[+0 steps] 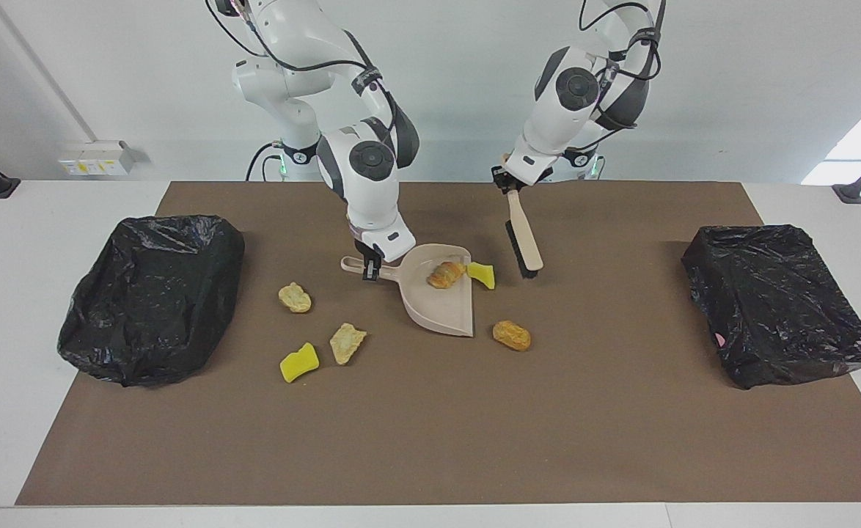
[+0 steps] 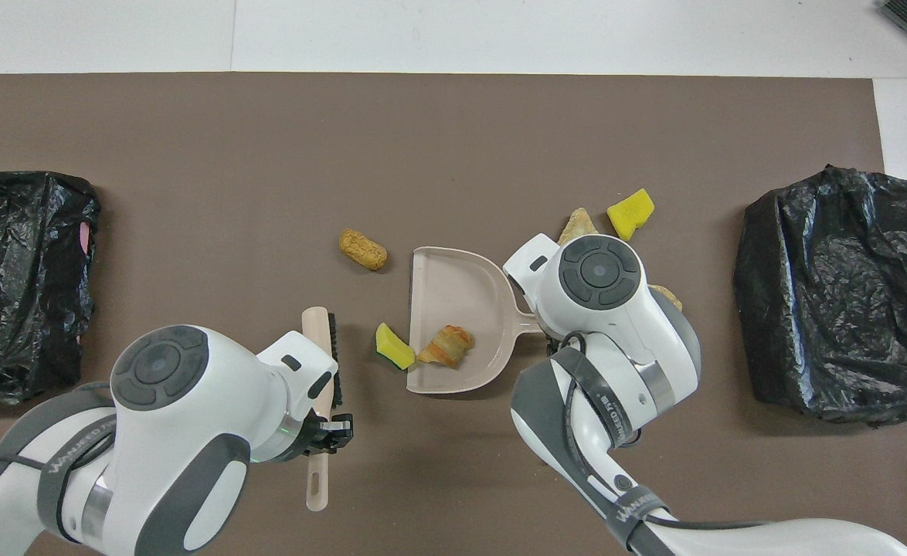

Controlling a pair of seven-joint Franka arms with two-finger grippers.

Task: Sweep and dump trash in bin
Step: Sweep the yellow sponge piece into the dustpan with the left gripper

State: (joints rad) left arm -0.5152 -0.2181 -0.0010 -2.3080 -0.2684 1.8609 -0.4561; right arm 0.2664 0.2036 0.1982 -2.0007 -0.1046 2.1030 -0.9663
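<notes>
I should use my left gripper to sweep the yellow sponge chunk (image 2: 394, 347) in next to the croissant-like piece before I get to the brown lump, because the sponge chunk is mostly outside the dustpan's edge.
My right gripper (image 1: 369, 270) is shut on the handle of the beige dustpan (image 1: 441, 312), which lies flat on the brown mat. In the pan lies a croissant-like piece of trash (image 1: 446, 274) (image 2: 446, 346). A yellow sponge chunk (image 1: 482, 274) (image 2: 394, 346) sits at the pan's open lip beside it. My left gripper (image 1: 513, 185) (image 2: 330, 430) is shut on the brush (image 1: 524, 246) (image 2: 318, 340), which hangs head down a short way from that chunk, toward the left arm's end. A brown lump (image 1: 512, 335) (image 2: 362, 249) lies off the pan's farther corner. Two tan pieces (image 1: 295, 297) (image 1: 347, 342) and a yellow chunk (image 1: 299, 362) (image 2: 630, 214) lie toward the right arm's end.
Two bins lined with black bags stand on the mat's ends, one at the right arm's end (image 1: 152, 297) (image 2: 832, 293) and one at the left arm's end (image 1: 779, 304) (image 2: 21, 286). In the overhead view the right arm's wrist covers the pan's handle and part of the tan pieces.
</notes>
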